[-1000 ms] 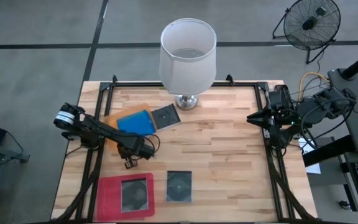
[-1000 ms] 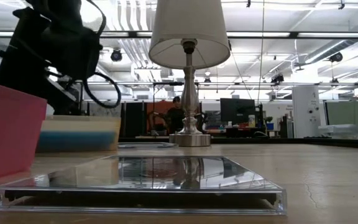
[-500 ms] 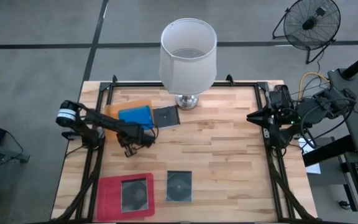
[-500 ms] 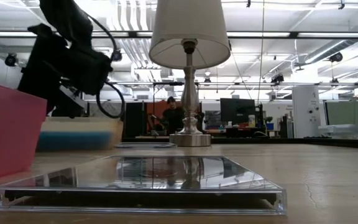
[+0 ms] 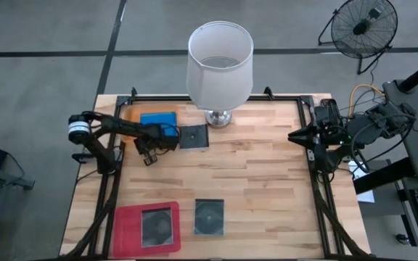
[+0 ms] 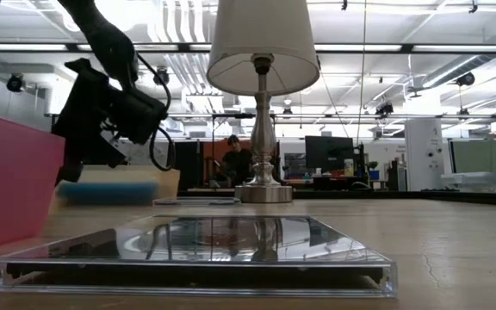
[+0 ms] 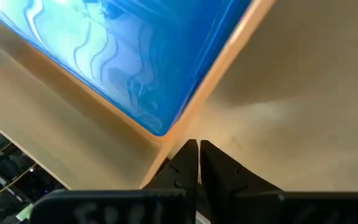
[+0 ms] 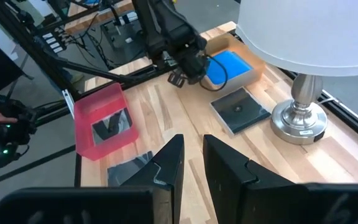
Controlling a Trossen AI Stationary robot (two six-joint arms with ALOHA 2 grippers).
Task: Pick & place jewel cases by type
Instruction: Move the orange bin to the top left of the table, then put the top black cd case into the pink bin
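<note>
The orange tray and lamp base crowd the dark case [image 5: 194, 136], which lies flat, so the robot's left gripper should first slide it out to the open wood [image 5: 212, 167].
Blue jewel cases [image 5: 158, 118] lie stacked in the orange tray [image 5: 127, 112] at the table's far left. One dark case [image 5: 193, 136] lies flat beside the lamp base, another [image 5: 209, 216] near the near edge, and a third [image 5: 157, 225] inside the pink tray [image 5: 125, 221]. My left gripper [image 5: 148, 156], shut, stands at the near side of the orange tray. In the left wrist view its tips [image 7: 197, 148] are at the tray's corner. My right gripper [image 5: 296, 138] waits nearly shut over the table's right edge. My left gripper has its shut fingertips [image 7: 188, 152] against a near corner of the orange tray [image 7: 169, 134], pushing on the tray's rim. The fingers slant down at it from the near side. The tray lies flat on the table with the blue cases [image 7: 135, 56] in it.
A lamp with a white shade [image 5: 220, 61] stands at the table's far middle, its metal base [image 5: 218, 118] right beside the dark case. Black frame rails [image 5: 318, 181] run along the table's edges. Bare wood [image 5: 260, 181] lies across the middle and right.
My left gripper has swung toward the far edge and a little left, staying shut. The orange tray with the blue cases has slid ahead of it toward the far left corner and turned square to the table's edges. The dark case beside the lamp has turned slightly.
</note>
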